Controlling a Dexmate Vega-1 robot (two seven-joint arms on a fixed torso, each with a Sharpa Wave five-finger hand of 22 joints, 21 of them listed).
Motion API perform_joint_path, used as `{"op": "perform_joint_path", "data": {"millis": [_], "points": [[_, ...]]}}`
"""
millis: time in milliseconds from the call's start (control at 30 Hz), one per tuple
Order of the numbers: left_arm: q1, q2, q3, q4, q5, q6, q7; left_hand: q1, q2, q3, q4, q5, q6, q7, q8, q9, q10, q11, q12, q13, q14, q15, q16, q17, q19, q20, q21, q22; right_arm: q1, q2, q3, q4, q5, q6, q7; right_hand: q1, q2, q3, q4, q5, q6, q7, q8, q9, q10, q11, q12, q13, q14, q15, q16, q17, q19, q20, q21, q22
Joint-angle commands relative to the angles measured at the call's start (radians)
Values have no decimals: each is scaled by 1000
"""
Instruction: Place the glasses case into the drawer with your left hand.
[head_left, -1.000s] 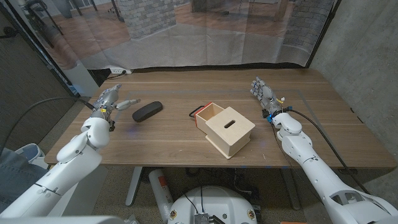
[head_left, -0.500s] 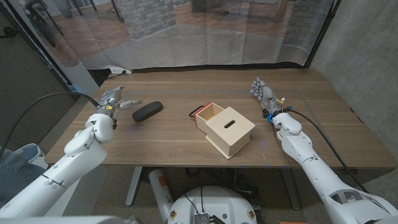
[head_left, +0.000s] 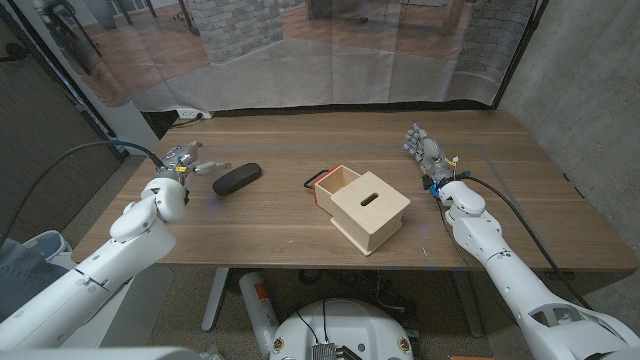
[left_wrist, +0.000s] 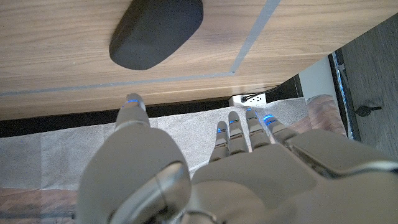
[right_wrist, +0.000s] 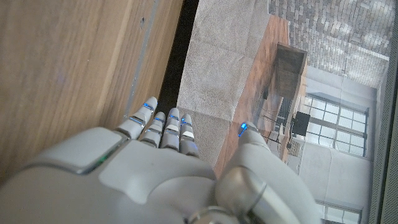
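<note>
The drawer's open part seems shorter than the glasses case, so I expect the glasses case to tilt up over the drawer's rim as I lower it in.
A black oval glasses case lies on the wooden table left of centre; in the left wrist view the case sits just beyond my fingertips. My left hand hovers just left of the case, fingers spread, holding nothing. The left hand does not touch the case. A light wooden box with a slot on top stands mid-table, its red-edged drawer pulled open toward the back left. My right hand stands open at the right of the box, fingers straight.
The table's far edge runs in front of a backdrop printed with a room scene; a power strip sits at the table's far left edge. Bare wood lies between case and box. The right wrist view looks along the table's edge.
My left hand has moved a little farther back and toward the case, its fingers still open. The case, the box and my right hand have stayed put.
</note>
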Motion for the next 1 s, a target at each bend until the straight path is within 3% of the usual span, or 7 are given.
{"op": "perform_joint_path", "data": {"millis": [33, 200, 1000], "points": [[-40, 27, 66, 10, 23, 41, -27, 0, -4, -6, 1, 6, 2, 6, 3, 5, 2, -1, -3, 5, -1, 0, -1, 3, -3, -5, 1, 4, -1, 3, -4, -7, -7, 1, -9, 3, 7, 1, -6, -2, 2, -1, 2, 5, 5, -6, -1, 3, 7, 1, 1, 3, 9, -16, -3, 6], [-52, 31, 101, 9, 50, 56, -25, -1, -3, -10, 2, 7, -1, 6, 1, 5, -5, -4, -7, 5, -3, 1, -3, 4, -3, -1, 0, 4, -1, 6, -2, -3, -5, 1, -12, 3, 8, 1, -7, -2, 3, -2, 2, 5, 5, -5, -1, 3, 8, 0, 1, 3, 10, -16, -5, 6], [-65, 30, 145, 17, 58, 78, -53, -1, 4, -17, 4, 10, 7, 6, 0, 5, 5, -5, -7, 6, 0, -7, -6, 4, -2, -3, 0, 4, 10, 14, 2, 32, 0, 10, -1, 3, 9, 0, -9, -2, 3, -2, 2, 5, 5, -3, -1, 3, 10, 1, 1, 3, 13, -13, -13, 6]]}}
